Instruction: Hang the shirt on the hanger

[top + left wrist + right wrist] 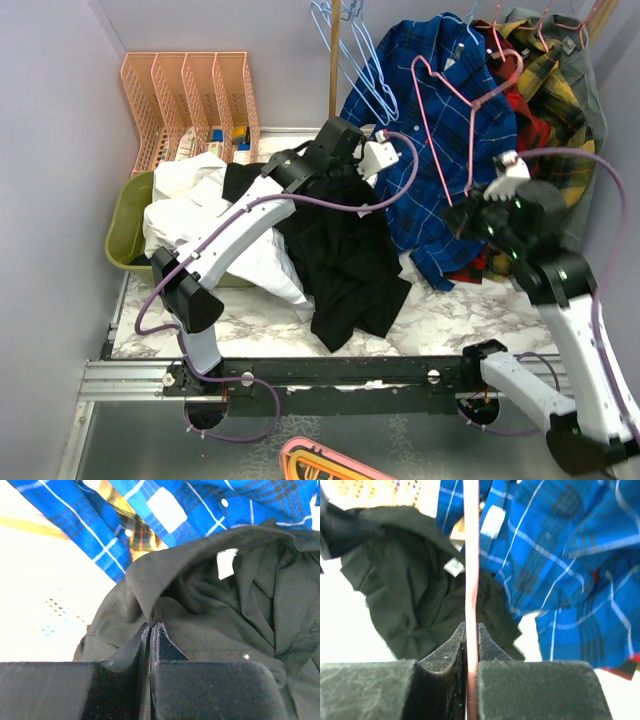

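I should lower the pink hanger point(475, 104) with my right gripper and move it across to the black shirt's collar point(355, 192), since the hanger is too high and far away.
The black shirt point(345, 260) lies crumpled over the middle of the marble table, its collar lifted toward the back. My left gripper point(352, 170) is shut on a fold of that collar; in the left wrist view the fingertips point(152, 626) pinch the dark cloth of the shirt point(215, 610) beside its white neck label. The pink hanger point(471, 150) stands upright in front of the blue plaid shirt, hook at the top. My right gripper point(472, 205) is shut on its lower end. In the right wrist view the hanger's wire point(471, 555) runs straight up from between the jaws, with the shirt point(410, 595) behind it.
A blue plaid shirt point(440, 120), a red plaid one and a yellow plaid one point(545, 80) hang at the back right. Light blue hangers point(350, 50) hang by a wooden pole point(333, 60). A white garment point(200, 200) spills from a green bin point(125, 230) below a pink wire rack point(190, 100).
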Controlling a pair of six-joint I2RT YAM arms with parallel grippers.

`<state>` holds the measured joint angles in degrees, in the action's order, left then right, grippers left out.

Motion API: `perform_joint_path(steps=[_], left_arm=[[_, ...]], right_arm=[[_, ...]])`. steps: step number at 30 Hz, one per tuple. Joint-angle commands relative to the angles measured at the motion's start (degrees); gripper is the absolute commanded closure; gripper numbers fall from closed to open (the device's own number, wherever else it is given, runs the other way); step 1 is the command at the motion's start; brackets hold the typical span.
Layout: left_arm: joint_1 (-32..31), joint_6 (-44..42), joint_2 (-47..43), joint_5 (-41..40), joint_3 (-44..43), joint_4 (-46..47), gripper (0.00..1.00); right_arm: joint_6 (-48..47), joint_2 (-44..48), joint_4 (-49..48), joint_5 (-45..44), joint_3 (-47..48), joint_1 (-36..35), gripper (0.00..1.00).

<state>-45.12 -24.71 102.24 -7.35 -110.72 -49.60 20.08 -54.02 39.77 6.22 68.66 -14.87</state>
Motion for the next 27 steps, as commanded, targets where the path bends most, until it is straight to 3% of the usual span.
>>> perform_joint_path(steps=[1, 10, 15, 22, 27], left_arm=[[0.0, -5.1, -1.3, -2.4, -3.8, 0.8, 1.00], [0.0, -2.4, 2.5, -4.0, -8.1, 2.0, 1.00], [0.0, -2.3, 3.2, -5.9, -8.3, 2.2, 1.00], [0.0, -3.5, 3.8, -11.2, -5.9, 4.8, 1.00], [0.0, -2.9, 4.4, -8.9, -7.5, 4.2, 1.00]], right_arm=[[7.6, 12.3, 16.6, 8.3, -3.9, 0.4, 0.99], [10.0, 21.1, 40.6, 17.4, 1.8, 0.4, 0.99], [12.7, 23.7, 41.2, 27.2, 2.5, 0.4, 0.99], [13.6, 25.0, 41.2, 32.1, 1.6, 0.4, 0.99], [11.9, 24.3, 41.0, 32.1, -1.2, 0.4, 0.99]])
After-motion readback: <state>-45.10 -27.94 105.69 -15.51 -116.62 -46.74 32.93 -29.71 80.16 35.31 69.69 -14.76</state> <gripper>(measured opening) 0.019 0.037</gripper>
